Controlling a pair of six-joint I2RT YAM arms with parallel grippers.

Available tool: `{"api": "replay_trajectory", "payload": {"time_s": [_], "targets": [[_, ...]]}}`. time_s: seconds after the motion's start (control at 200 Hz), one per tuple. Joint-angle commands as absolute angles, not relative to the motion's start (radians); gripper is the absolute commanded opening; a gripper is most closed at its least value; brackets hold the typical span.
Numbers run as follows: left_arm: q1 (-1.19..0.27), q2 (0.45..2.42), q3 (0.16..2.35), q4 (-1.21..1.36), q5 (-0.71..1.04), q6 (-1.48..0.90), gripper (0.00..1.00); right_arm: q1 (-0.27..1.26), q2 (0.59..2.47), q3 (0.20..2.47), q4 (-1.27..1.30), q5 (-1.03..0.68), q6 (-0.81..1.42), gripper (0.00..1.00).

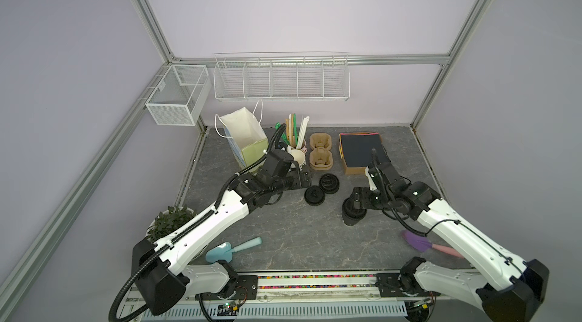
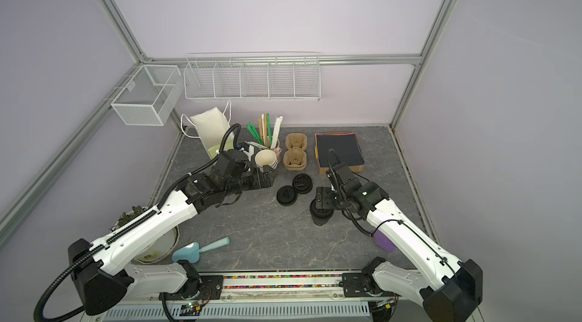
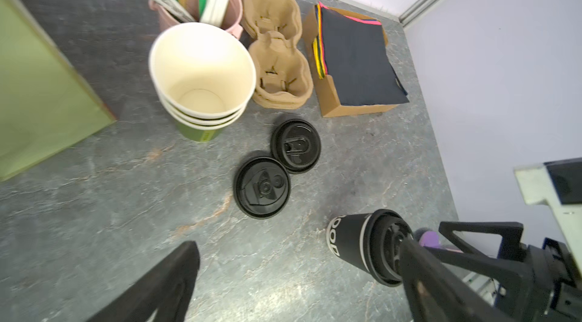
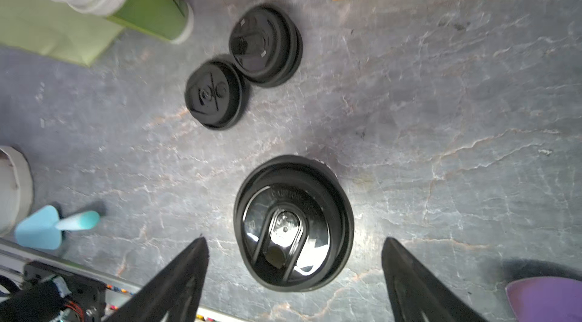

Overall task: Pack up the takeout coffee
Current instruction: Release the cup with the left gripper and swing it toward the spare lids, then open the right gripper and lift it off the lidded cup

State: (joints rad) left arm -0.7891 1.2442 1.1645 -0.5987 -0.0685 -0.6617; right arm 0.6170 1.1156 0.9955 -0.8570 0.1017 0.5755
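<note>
The robot's right gripper should set the takeout coffee [image 2: 319,217] aside beyond the napkin box before it takes a cup carrier, because the coffee stands in the space before the cup carriers.
The takeout coffee [image 1: 352,216] [image 2: 321,218] stands upright right of the table's middle. It is a cup with a black outside, white lettering and a round black lid [image 4: 293,226]. My right gripper [image 1: 356,205] [image 4: 294,241] hovers just above it, open, one finger on each side of the lid and clear of it. In the left wrist view the cup [image 3: 356,241] shows beside my right arm's fingers. My left gripper [image 1: 303,180] [image 3: 297,244] is open and holds nothing, next to the stack of lidless green cups [image 1: 297,158] [image 3: 201,84].
Two loose black lids [image 1: 314,196] [image 1: 329,183] lie between the grippers. An open paper bag [image 1: 245,137] stands at the back left, by a straw holder [image 1: 296,134], pulp cup carriers [image 1: 320,150] and a napkin box [image 1: 362,153]. A potted plant [image 1: 170,226], blue scoop [image 1: 230,248] and purple spatula [image 1: 419,241] lie near the front.
</note>
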Motion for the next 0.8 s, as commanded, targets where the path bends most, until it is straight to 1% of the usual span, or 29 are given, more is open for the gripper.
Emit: {"api": "replay_trajectory", "payload": {"time_s": [0.0, 0.15, 0.395, 0.555, 0.615, 0.795], "targets": [[-0.782, 1.181, 1.142, -0.704, -0.135, -0.639, 0.99, 0.651, 1.122, 0.987, -0.871, 0.095, 0.554, 0.90], [-0.772, 1.133, 1.117, -0.727, -0.189, -0.625, 0.99, 0.688, 1.157, 0.998, -0.870, 0.114, 0.542, 0.92], [-0.764, 1.114, 1.082, -0.738, -0.219, -0.617, 0.99, 0.735, 1.235, 1.029, -0.914, 0.189, 0.532, 0.93], [-0.762, 1.110, 1.073, -0.740, -0.228, -0.614, 0.99, 0.744, 1.255, 1.038, -0.924, 0.217, 0.528, 1.00], [-0.761, 1.109, 1.071, -0.741, -0.231, -0.613, 0.99, 0.747, 1.263, 1.041, -0.926, 0.226, 0.526, 0.96], [-0.759, 1.113, 1.065, -0.741, -0.233, -0.608, 0.99, 0.762, 1.296, 1.053, -0.923, 0.236, 0.517, 0.89]]}}
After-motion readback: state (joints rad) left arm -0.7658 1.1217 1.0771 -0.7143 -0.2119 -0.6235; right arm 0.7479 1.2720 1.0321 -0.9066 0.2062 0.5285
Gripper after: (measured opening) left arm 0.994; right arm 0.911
